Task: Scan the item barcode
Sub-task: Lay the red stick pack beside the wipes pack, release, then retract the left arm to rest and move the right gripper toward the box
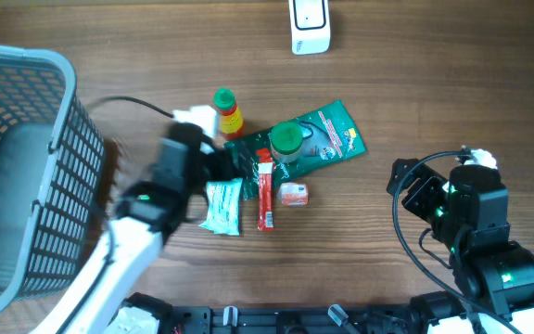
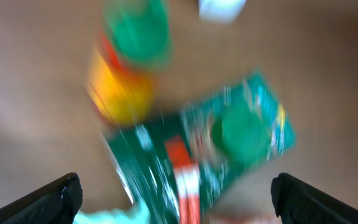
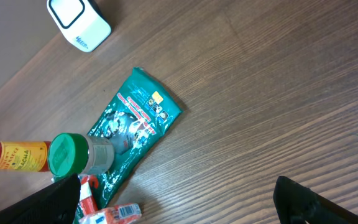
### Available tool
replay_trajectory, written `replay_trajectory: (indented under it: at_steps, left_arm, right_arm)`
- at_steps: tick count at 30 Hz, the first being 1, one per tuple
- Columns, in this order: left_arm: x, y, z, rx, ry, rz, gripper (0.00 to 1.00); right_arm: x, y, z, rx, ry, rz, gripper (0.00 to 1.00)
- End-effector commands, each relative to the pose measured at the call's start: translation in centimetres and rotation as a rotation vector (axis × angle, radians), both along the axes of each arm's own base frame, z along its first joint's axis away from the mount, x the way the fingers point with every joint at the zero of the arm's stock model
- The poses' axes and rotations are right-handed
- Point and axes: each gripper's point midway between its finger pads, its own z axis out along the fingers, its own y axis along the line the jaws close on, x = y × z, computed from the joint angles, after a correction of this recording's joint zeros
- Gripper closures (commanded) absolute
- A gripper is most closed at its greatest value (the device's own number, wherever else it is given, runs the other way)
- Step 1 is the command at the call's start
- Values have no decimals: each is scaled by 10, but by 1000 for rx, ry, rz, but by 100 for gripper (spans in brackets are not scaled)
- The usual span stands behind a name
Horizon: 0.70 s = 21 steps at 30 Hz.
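The small pink and white packet (image 1: 293, 194) is on my right gripper's side of the pile, so my left gripper should move back and my right gripper should pick up the packet.
A white barcode scanner (image 1: 309, 26) stands at the table's far edge. The items lie mid-table: a yellow sauce bottle (image 1: 227, 111), a green pouch (image 1: 336, 137), a green-lidded jar (image 1: 287, 141), a red stick pack (image 1: 264, 193), a small pink and white packet (image 1: 293, 193) and a white-teal packet (image 1: 222, 206). My left gripper (image 1: 213, 160) hovers over the pile, open (image 2: 179, 200), holding nothing; its view is motion-blurred. My right gripper (image 1: 413, 188) sits apart at the right, open (image 3: 182, 202) over bare wood. The pink and white packet (image 3: 110, 214) shows a barcode facing up.
A grey mesh basket (image 1: 17, 176) fills the left side of the table. A black cable (image 1: 133, 102) runs along the left arm. Bare wood lies between the pile and the right arm.
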Motion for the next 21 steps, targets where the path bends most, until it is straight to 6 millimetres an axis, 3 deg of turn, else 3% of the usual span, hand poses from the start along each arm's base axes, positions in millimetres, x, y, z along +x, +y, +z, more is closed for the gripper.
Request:
replay_trajectory:
  at_steps: [1, 2, 5, 8, 10, 12, 13, 15, 17, 19, 21]
  left_arm:
    - [28, 57, 117, 60, -329, 102, 0]
    - [30, 73, 146, 91, -402, 128, 0]
    - [24, 110, 208, 173, -513, 197, 0]
    - [0, 143, 246, 243, -504, 279, 0]
    - [-31, 163, 268, 270, -493, 360, 0]
    - [-65, 166, 285, 277, -543, 394, 0]
    - [-97, 162, 299, 275, -607, 405, 0]
    - [-136, 155, 308, 274, -666, 411, 0]
    - [-163, 151, 305, 273, -682, 413, 0]
    - [-189, 147, 290, 274, -658, 410, 0]
    - [-200, 144, 273, 274, -609, 401, 0]
  right_arm:
    - [-1, 1, -1, 19, 3, -3, 0]
    - [-1, 2, -1, 20, 3, -2, 0]
    - [-1, 5, -1, 34, 6, 12, 0]
    - [-1, 5, -1, 39, 6, 8, 0]
    - [0, 5, 0, 40, 2, 8, 0]
    - [0, 5, 1, 40, -2, 8, 0]
    - [1, 6, 1, 41, -5, 8, 0]
    - [2, 6, 2, 44, -10, 7, 0]
    - [2, 6, 2, 69, -9, -17, 0]
    - [2, 6, 3, 98, -6, -44, 0]
    - [1, 7, 2, 105, -3, -39, 0]
